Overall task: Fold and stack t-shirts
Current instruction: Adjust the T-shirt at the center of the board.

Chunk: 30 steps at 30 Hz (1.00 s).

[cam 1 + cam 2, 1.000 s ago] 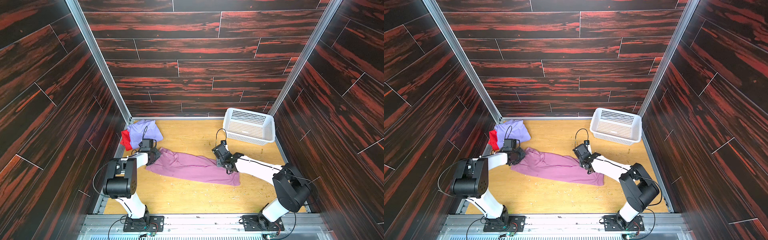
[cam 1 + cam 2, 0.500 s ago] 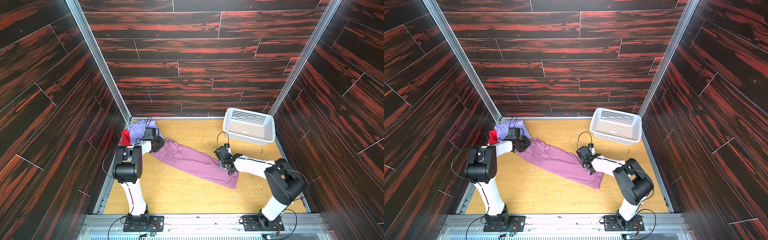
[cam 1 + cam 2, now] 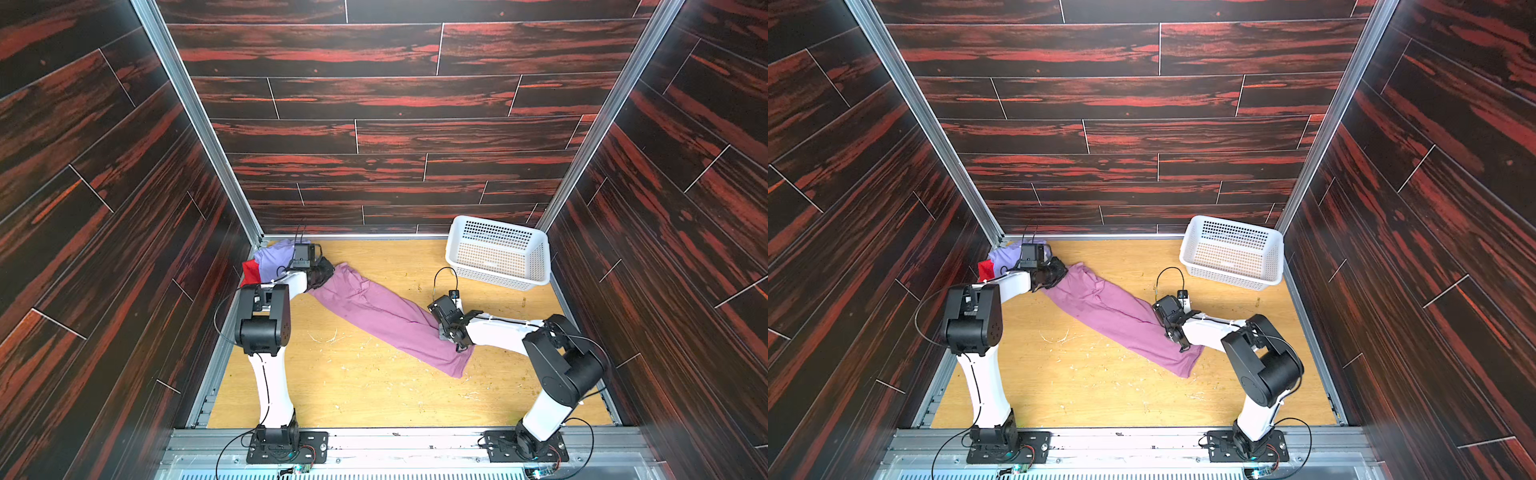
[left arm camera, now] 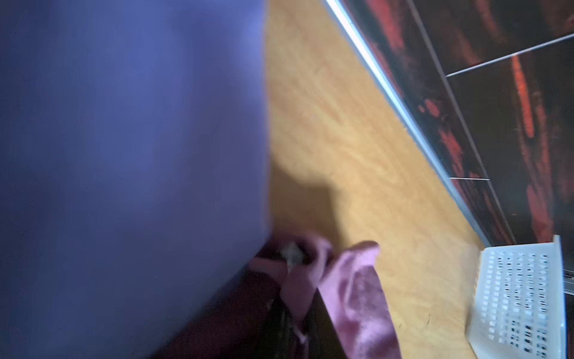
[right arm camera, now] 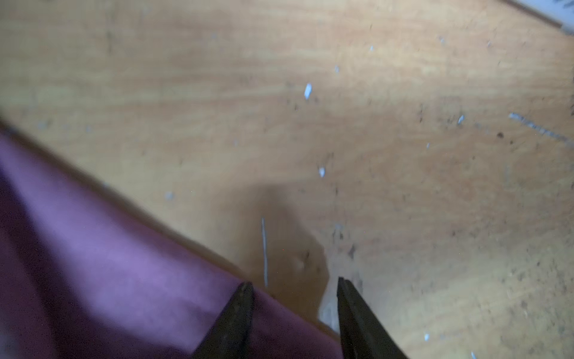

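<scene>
The pink-mauve t-shirt's back end is against the lavender t-shirt, so my left gripper should pull that end clear while my right gripper swings the pink-mauve t-shirt's front end straighter.
The pink-mauve t-shirt lies stretched in a long diagonal band across the wooden table. My left gripper is shut on its back-left end. That end sits right against the lavender t-shirt. The lavender one lies on a red t-shirt in the back left corner. My right gripper is open and straddles the pink shirt's back-right edge. One finger is over cloth and the other over bare wood.
A white perforated basket stands at the back right against the wall. Dark wood-pattern walls close in the table on three sides. Small pale scraps dot the wood near the front.
My left gripper has carried its end of the pink shirt toward the back and slightly right, up to the lavender shirt. The shirt has swung from nearly level to a diagonal. My right gripper shifted a little forward.
</scene>
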Motion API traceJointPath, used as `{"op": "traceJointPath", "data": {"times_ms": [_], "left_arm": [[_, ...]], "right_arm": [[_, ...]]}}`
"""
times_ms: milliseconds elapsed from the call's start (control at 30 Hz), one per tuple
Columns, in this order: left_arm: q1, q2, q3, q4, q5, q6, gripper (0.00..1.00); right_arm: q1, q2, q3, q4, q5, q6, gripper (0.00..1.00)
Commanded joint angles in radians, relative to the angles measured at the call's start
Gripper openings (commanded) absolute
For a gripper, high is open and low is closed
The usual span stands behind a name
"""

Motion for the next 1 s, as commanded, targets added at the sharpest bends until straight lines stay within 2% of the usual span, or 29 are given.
{"op": "traceJointPath", "data": {"times_ms": [0, 200, 433, 600, 700, 867, 967], "left_arm": [[-0.011, 0.052, 0.096, 0.013, 0.015, 0.011, 0.13], [-0.024, 0.174, 0.233, 0.004, 0.036, -0.024, 0.13], [-0.069, 0.339, 0.453, -0.023, 0.071, -0.062, 0.14], [-0.116, 0.458, 0.687, -0.12, 0.087, -0.041, 0.27], [-0.142, 0.525, 0.838, -0.163, 0.079, -0.021, 0.4], [-0.169, 0.654, 1.125, -0.261, 0.065, -0.021, 0.41], [-0.167, 0.679, 1.181, -0.272, 0.076, -0.026, 0.55]], "right_arm": [[0.051, -0.064, -0.053, -0.15, -0.11, 0.03, 0.47], [0.203, -0.129, -0.042, -0.299, -0.168, 0.122, 0.48], [0.348, -0.09, 0.015, -0.398, -0.194, 0.204, 0.48], [0.4, -0.065, 0.038, -0.414, -0.219, 0.242, 0.48], [0.43, -0.064, 0.05, -0.424, -0.229, 0.262, 0.49], [0.477, -0.065, 0.054, -0.432, -0.259, 0.286, 0.49], [0.504, -0.058, 0.086, -0.442, -0.251, 0.29, 0.52]]}}
